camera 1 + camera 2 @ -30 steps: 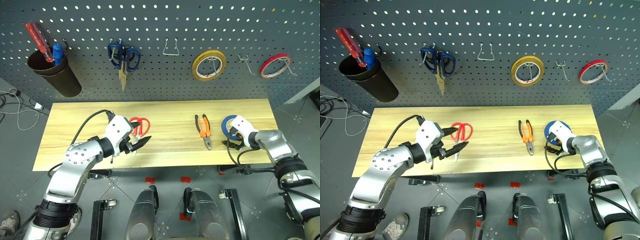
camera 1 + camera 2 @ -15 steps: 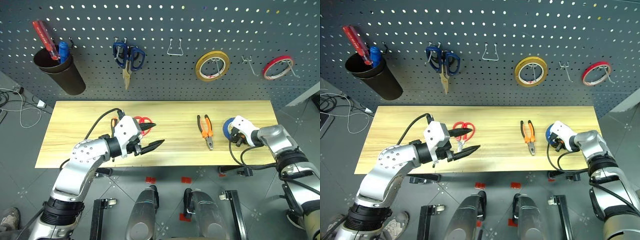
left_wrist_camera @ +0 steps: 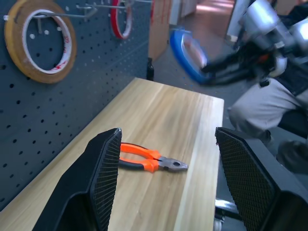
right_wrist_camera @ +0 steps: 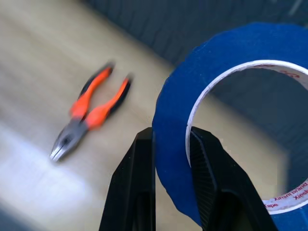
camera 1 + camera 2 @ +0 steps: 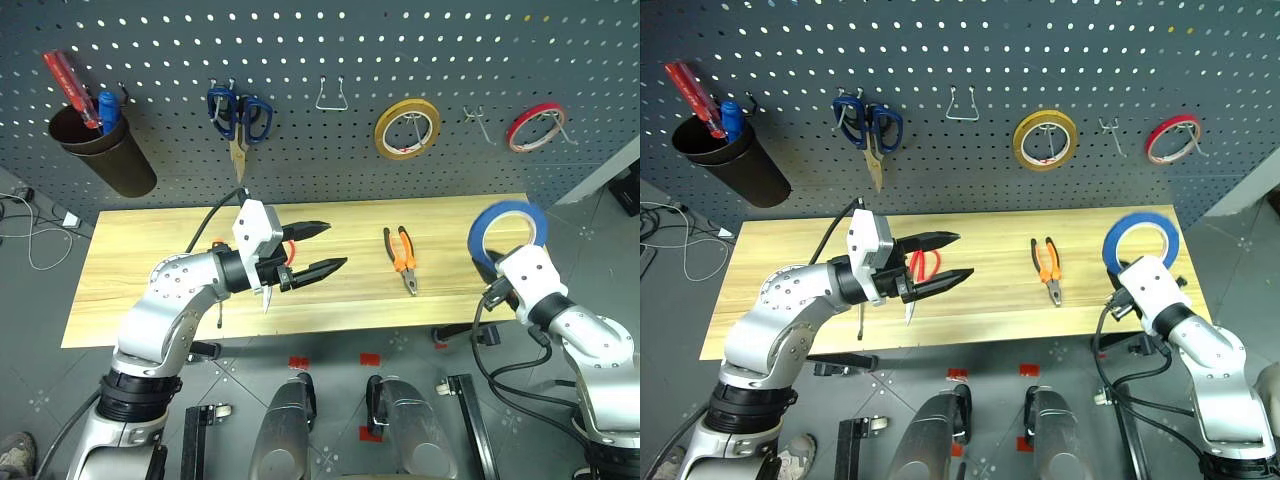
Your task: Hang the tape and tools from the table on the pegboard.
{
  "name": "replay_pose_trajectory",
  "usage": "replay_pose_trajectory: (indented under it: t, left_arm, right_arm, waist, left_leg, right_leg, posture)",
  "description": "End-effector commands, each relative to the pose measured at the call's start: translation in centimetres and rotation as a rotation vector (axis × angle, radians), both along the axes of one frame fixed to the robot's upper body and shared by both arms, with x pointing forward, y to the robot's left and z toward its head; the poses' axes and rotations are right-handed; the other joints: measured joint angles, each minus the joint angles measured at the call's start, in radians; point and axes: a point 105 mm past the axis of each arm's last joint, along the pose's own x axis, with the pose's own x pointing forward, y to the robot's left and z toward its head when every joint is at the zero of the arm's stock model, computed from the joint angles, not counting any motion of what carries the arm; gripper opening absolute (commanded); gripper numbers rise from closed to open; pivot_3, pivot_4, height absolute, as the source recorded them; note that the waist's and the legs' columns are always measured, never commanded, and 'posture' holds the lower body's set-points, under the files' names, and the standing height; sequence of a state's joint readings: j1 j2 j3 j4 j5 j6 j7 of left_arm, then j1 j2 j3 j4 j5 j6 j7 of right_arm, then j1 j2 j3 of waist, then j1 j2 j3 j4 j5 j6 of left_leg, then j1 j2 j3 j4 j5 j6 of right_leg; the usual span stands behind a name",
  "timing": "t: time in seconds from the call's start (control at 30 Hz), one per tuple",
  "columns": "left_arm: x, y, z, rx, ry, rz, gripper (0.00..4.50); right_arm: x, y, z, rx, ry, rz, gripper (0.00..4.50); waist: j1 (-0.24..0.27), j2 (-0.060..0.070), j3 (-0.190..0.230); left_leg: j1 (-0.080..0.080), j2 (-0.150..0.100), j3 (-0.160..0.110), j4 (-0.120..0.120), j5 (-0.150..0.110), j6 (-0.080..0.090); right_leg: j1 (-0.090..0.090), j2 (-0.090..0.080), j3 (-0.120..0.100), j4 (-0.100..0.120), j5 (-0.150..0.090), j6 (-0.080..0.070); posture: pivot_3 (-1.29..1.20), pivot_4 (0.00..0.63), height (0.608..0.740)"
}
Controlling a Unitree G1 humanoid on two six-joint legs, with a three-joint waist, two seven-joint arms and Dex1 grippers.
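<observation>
My right gripper has the blue tape's hole [image 5: 508, 234] open above its rim grip and should carry on to the empty hook [image 5: 479, 121] beside the red roll and release there.
My right gripper [image 4: 172, 138] is shut on the rim of the blue tape [image 5: 507, 232] and holds it upright above the right end of the table [image 5: 140, 250]. Out over the table's left half, my left gripper [image 5: 312, 250] is open, level and empty. It hovers above the red-handled scissors [image 5: 289, 246], which lie partly hidden under it. The orange-and-black pliers [image 5: 400, 260] lie flat between the two grippers and also show as pliers [image 3: 149, 161] in the left wrist view. The pegboard [image 5: 330, 50] rises behind the table. I can make out a screwdriver on the table, mostly hidden under my left arm.
On the pegboard hang blue-handled scissors [image 5: 240, 115], a yellow roll [image 5: 408, 128], a red roll [image 5: 533, 125] and a dark cup [image 5: 100, 155] with a red screwdriver. A bare wire hook [image 5: 332, 95] and another bare hook [image 5: 478, 120] hang between them.
My right gripper closed on the blue tape and lifted it off the table, pulling back towards me. My left gripper rose and swung right over the red scissors. The camera shifted slightly.
</observation>
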State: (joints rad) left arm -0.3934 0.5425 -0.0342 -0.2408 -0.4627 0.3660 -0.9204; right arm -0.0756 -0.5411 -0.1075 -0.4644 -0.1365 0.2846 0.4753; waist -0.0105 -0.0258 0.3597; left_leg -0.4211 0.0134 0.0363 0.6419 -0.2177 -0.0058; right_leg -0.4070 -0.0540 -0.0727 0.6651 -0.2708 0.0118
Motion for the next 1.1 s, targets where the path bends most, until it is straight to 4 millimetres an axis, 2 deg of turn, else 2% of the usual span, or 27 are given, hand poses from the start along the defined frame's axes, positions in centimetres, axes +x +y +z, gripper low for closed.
replay_pose_trajectory:
  t: [0.03, 0.23, 0.4, 0.47, 0.5, 0.57, 0.7, 0.77, 0.8, 0.93, 1.1]
  left_arm:
    - [0.2, -0.6, 1.4, -0.024, -0.058, -0.013, 3.28]
    - [0.0, -0.6, 1.3, 0.009, -0.069, -0.020, 3.28]
    - [0.1, -0.1, 1.3, 0.021, -0.072, 0.000, 3.28]
    - [0.1, 0.0, 1.3, 0.024, -0.070, 0.004, 3.28]
    - [0.1, 0.1, 1.2, 0.026, -0.067, 0.006, 3.28]
    - [0.1, 0.4, 0.8, 0.036, -0.055, 0.014, 3.28]
    - [-0.3, 3.1, -3.1, 0.223, -0.004, 0.028, 3.28]
    - [-0.5, 4.4, -4.4, 0.298, 0.012, 0.031, 3.28]
    - [-0.6, 4.8, -4.8, 0.322, 0.014, 0.030, 3.28]
    - [-0.8, 7.5, -6.6, 0.456, 0.024, 0.040, 3.28]
    - [-0.8, 8.5, -7.0, 0.500, 0.023, 0.037, 3.28]
  right_arm:
    - [2.0, 0.7, 3.6, -0.036, -0.160, 0.028, 0.67]
    - [6.9, -0.5, 4.9, -0.004, -0.197, 0.032, 0.67]
    - [9.1, -1.3, 5.3, 0.050, -0.195, -0.004, 0.67]
    - [9.2, -1.5, 5.1, 0.077, -0.187, -0.022, 1.39]
    - [9.1, -1.5, 4.7, 0.084, -0.174, -0.021, 1.59]
    - [8.6, -1.1, 3.5, 0.098, -0.134, -0.010, 2.24]
    - [6.4, 0.8, -3.3, 0.253, 0.122, -0.082, 3.62]
    - [5.4, 2.0, -5.4, 0.349, 0.244, -0.122, 4.34]
    - [5.1, 2.3, -5.9, 0.381, 0.276, -0.137, 4.46]
    - [5.1, 4.4, -8.4, 0.503, 0.443, -0.260, 4.46]
    - [7.1, 6.1, -10.0, 0.539, 0.613, -0.374, 4.46]
  waist:
    - [0.000, 0.000, 0.000]
    - [0.008, -0.001, -0.001]
    - [0.008, -0.001, -0.001]
    - [0.008, -0.001, -0.001]
    - [0.008, -0.001, -0.001]
    - [0.009, -0.001, -0.001]
    - [0.009, -0.001, -0.004]
    - [0.006, 0.000, -0.005]
    - [0.004, -0.001, -0.004]
    - [0.001, -0.001, -0.005]
    - [0.009, -0.001, -0.005]
  left_leg:
    - [0.000, 0.000, 0.000, 0.002, 0.000, 0.000]
    - [-0.002, -0.001, -0.001, 0.003, 0.001, 0.001]
    - [-0.006, -0.001, -0.001, 0.003, 0.001, 0.002]
    - [-0.006, -0.001, -0.003, 0.002, 0.001, 0.002]
    - [-0.007, -0.001, -0.003, 0.002, 0.001, 0.002]
    - [-0.007, -0.001, -0.003, 0.003, 0.001, 0.002]
    - [-0.007, 0.000, -0.004, 0.003, 0.001, 0.001]
    - [-0.006, 0.001, -0.004, 0.002, 0.001, 0.001]
    - [-0.006, 0.001, -0.003, 0.002, 0.001, 0.001]
    - [-0.006, 0.001, -0.001, 0.003, 0.001, 0.001]
    - [-0.006, 0.001, -0.001, 0.004, 0.002, 0.001]
  right_leg:
    - [0.000, 0.000, 0.000, 0.001, 0.001, 0.000]
    - [0.001, -0.001, -0.001, 0.000, 0.005, -0.006]
    - [-0.002, -0.001, -0.004, -0.002, 0.004, -0.007]
    - [-0.002, -0.001, -0.005, -0.002, 0.004, -0.007]
    - [-0.002, -0.001, -0.006, -0.002, 0.004, -0.007]
    - [-0.002, -0.001, -0.006, -0.002, 0.004, -0.007]
    - [-0.001, -0.001, -0.006, 0.000, 0.004, -0.008]
    - [-0.001, -0.001, -0.006, 0.000, 0.003, -0.008]
    - [-0.002, -0.001, -0.006, 0.000, 0.003, -0.008]
    - [-0.003, -0.001, -0.003, 0.001, 0.005, -0.010]
    - [-0.007, -0.001, -0.002, 0.008, 0.006, -0.012]
  posture:
    - [-0.08, 0.319, 0.740]
    - [-0.06, 0.308, 0.740]
    - [-0.04, 0.303, 0.740]
    - [-0.03, 0.299, 0.740]
    - [-0.03, 0.299, 0.740]
    - [-0.03, 0.300, 0.740]
    - [-0.03, 0.305, 0.740]
    - [-0.04, 0.311, 0.740]
    - [-0.04, 0.311, 0.740]
    - [-0.03, 0.315, 0.740]
    - [-0.02, 0.317, 0.740]
